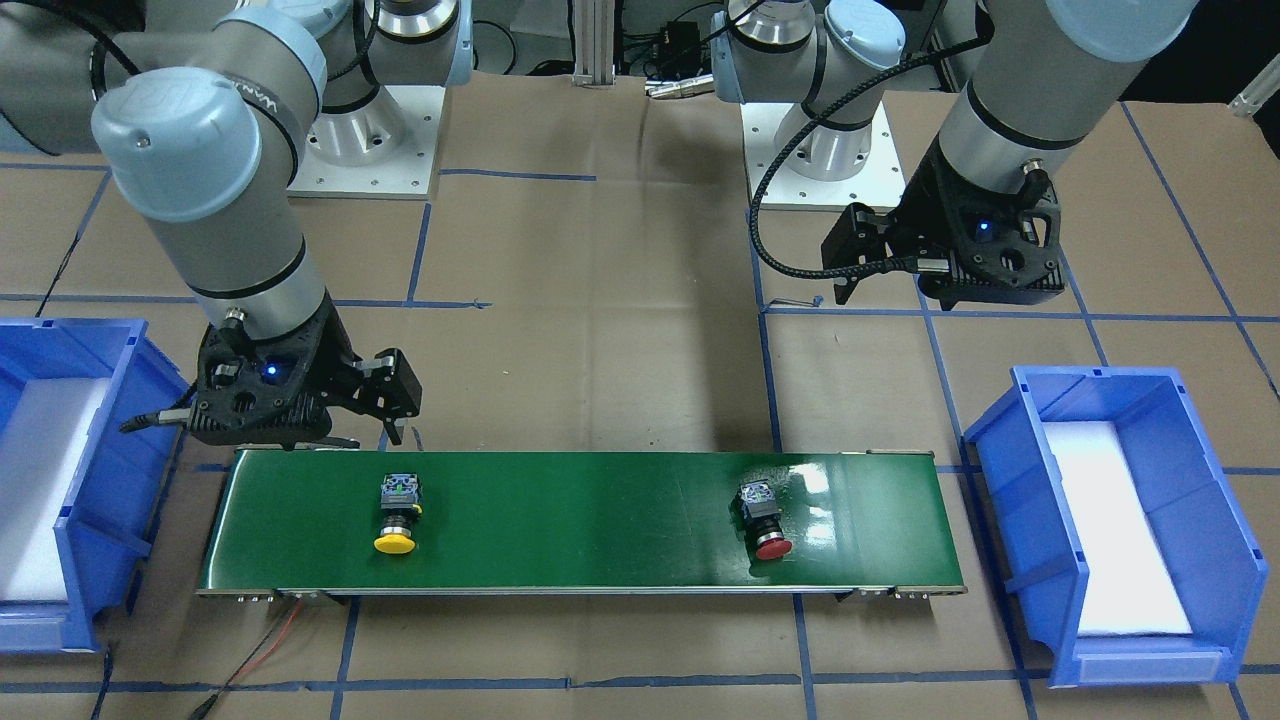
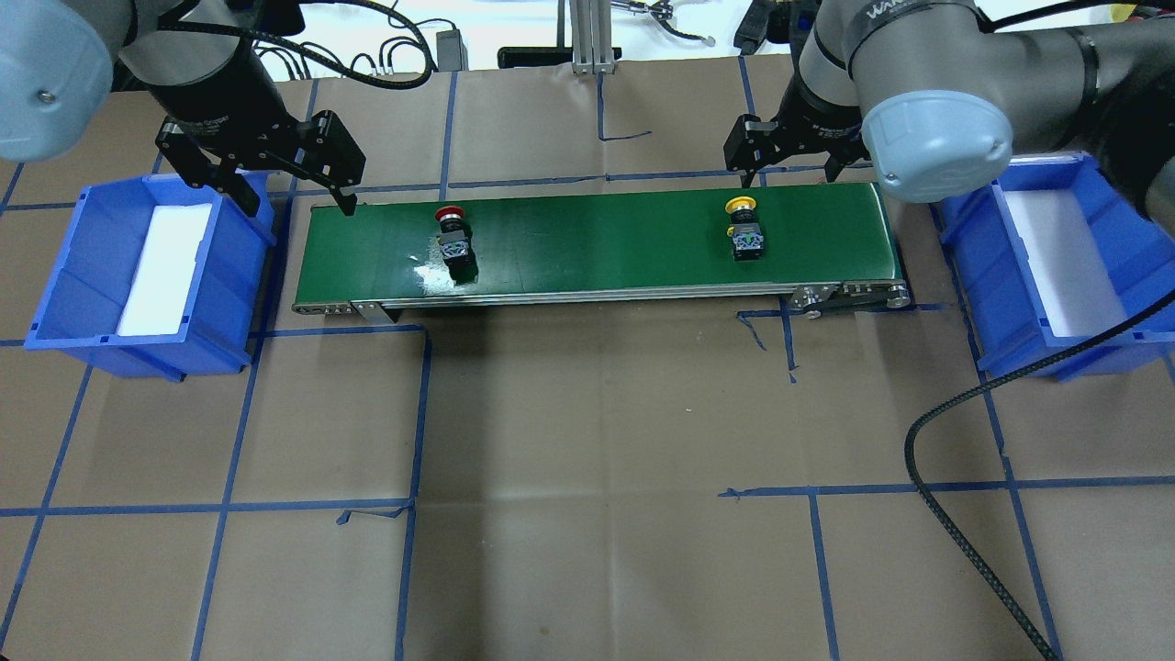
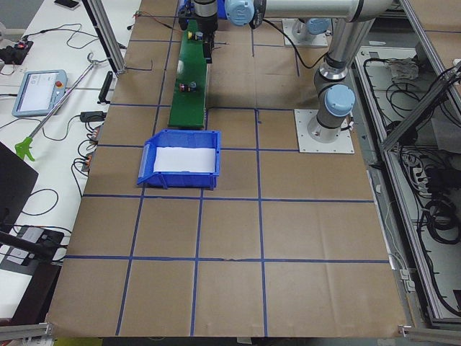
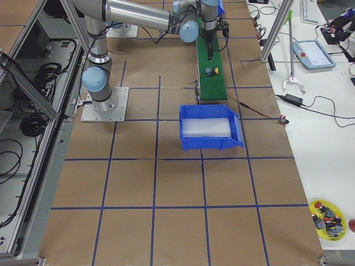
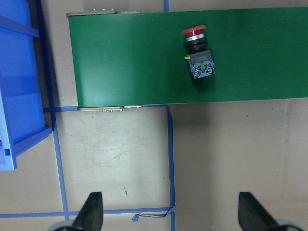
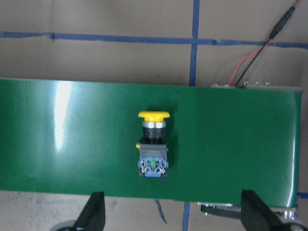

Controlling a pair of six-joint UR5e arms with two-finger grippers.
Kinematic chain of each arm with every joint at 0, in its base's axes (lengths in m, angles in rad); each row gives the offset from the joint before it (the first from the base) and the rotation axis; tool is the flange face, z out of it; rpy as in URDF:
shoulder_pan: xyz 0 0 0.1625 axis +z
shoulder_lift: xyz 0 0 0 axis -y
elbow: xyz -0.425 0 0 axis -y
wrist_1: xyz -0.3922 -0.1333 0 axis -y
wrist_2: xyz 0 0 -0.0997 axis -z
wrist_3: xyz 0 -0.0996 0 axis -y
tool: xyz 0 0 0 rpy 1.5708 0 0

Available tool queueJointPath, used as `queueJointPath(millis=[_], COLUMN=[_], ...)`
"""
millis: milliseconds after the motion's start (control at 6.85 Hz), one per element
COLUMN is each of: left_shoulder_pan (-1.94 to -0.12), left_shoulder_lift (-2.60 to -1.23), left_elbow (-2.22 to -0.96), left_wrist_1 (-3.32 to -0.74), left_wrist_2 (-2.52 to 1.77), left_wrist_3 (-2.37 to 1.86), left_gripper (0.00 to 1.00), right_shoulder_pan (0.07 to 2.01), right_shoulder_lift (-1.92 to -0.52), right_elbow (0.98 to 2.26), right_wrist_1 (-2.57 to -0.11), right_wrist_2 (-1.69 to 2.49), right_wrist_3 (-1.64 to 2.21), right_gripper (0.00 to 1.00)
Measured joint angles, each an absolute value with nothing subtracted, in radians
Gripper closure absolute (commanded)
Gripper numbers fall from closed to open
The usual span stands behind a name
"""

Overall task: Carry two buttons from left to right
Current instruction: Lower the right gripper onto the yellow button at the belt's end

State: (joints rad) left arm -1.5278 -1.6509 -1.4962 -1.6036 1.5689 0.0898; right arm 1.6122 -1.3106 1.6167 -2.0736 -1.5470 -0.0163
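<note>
The red-capped button (image 1: 764, 521) is sitting on the green conveyor belt (image 1: 582, 523), so I expect it to travel toward my right gripper's end while I carry the yellow-capped button.
On the green conveyor belt (image 2: 597, 239) lie two buttons on their sides. The red-capped button (image 2: 453, 239) is near the belt's left end, the yellow-capped button (image 2: 744, 229) near its right end. My left gripper (image 2: 296, 200) hovers open by the belt's near left corner, nothing between its fingers (image 5: 91, 211); the red button (image 5: 198, 55) shows ahead of it. Open and empty too, my right gripper (image 2: 785, 174) hangs over the belt's near edge close to the yellow button (image 6: 153, 144), with both fingers (image 6: 94, 211) wide apart.
A blue bin (image 2: 69, 266) with a white liner stands off the belt's left end, and another blue bin (image 2: 987, 275) off its right end. A red and black wire (image 1: 265, 640) leaves the belt's right end. Blue tape lines cross the brown table.
</note>
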Motion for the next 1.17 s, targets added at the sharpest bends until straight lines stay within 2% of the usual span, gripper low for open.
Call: queueJointPath(millis=[438, 876, 1022, 1168], left_shoulder_pan=[-1.528, -1.528, -1.528, -1.528], left_shoulder_lift=[-1.640, -1.634, -1.634, -1.634], left_elbow=[-1.504, -1.514, -1.514, -1.514], left_wrist_1=[-1.603, -1.602, -1.602, -1.602], left_wrist_2=[1.568, 1.569, 1.569, 1.569], left_wrist_3=[0.089, 0.091, 0.090, 0.089], left_gripper=[0.00, 0.00, 0.00, 0.00], right_shoulder_pan=[1.608, 1.583, 1.576, 1.573], right_shoulder_lift=[-1.189, -1.148, -1.132, -1.121], right_elbow=[1.630, 1.665, 1.669, 1.668], right_wrist_1=[-2.160, -2.162, -2.163, -2.163], right_wrist_2=[-1.564, -1.572, -1.572, -1.572], right_wrist_3=[-0.034, -0.038, -0.037, -0.037], right_gripper=[0.00, 0.03, 0.42, 0.88])
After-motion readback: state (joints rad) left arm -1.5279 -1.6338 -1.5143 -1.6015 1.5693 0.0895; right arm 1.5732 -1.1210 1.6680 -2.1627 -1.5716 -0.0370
